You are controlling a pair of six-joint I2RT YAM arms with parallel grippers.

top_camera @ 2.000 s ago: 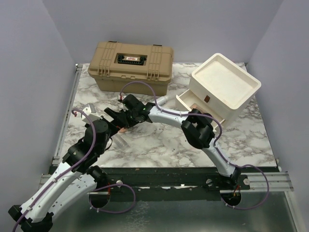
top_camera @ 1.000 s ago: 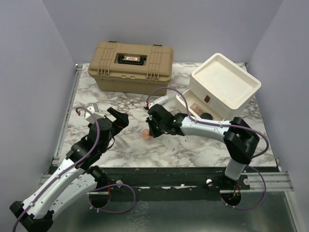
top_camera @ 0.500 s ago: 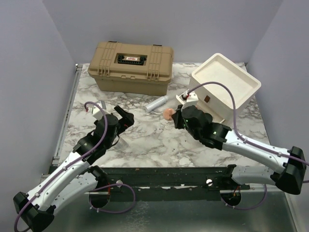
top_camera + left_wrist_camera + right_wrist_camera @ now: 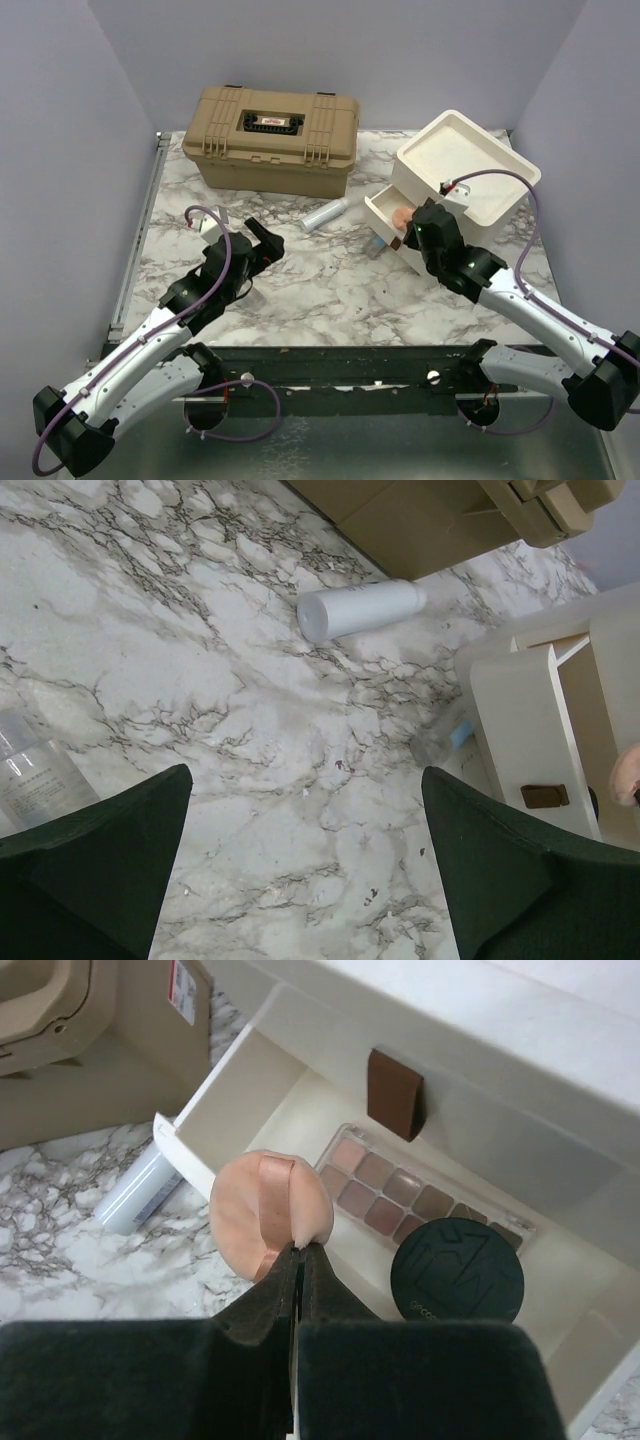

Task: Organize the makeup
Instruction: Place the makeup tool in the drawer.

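My right gripper should go on bringing the powder puff in past the drawer's front side (image 4: 187,1158) and let go of it there, because the open drawer has room (image 4: 360,1264) beside the black compact.
My right gripper (image 4: 300,1250) is shut on the edge of a round peach powder puff (image 4: 265,1215) and holds it above the open drawer (image 4: 215,1120) of the white box (image 4: 470,170). Inside the drawer lie an eyeshadow palette (image 4: 385,1185) and a round black compact (image 4: 457,1272). A pale lavender tube (image 4: 326,213) lies on the marble in front of the tan case. A tiny light-blue piece (image 4: 460,734) rests by the drawer's front. My left gripper (image 4: 305,880) hangs open over bare marble left of the tube, holding nothing.
The big tan latched case (image 4: 270,135) stands at the back left. A clear small bottle (image 4: 35,780) lies on the marble beside my left gripper. The white box has a shallow tray top (image 4: 455,150).
My right arm has carried the puff rightwards from mid-table to above the open drawer. The left arm has edged slightly right, still open.
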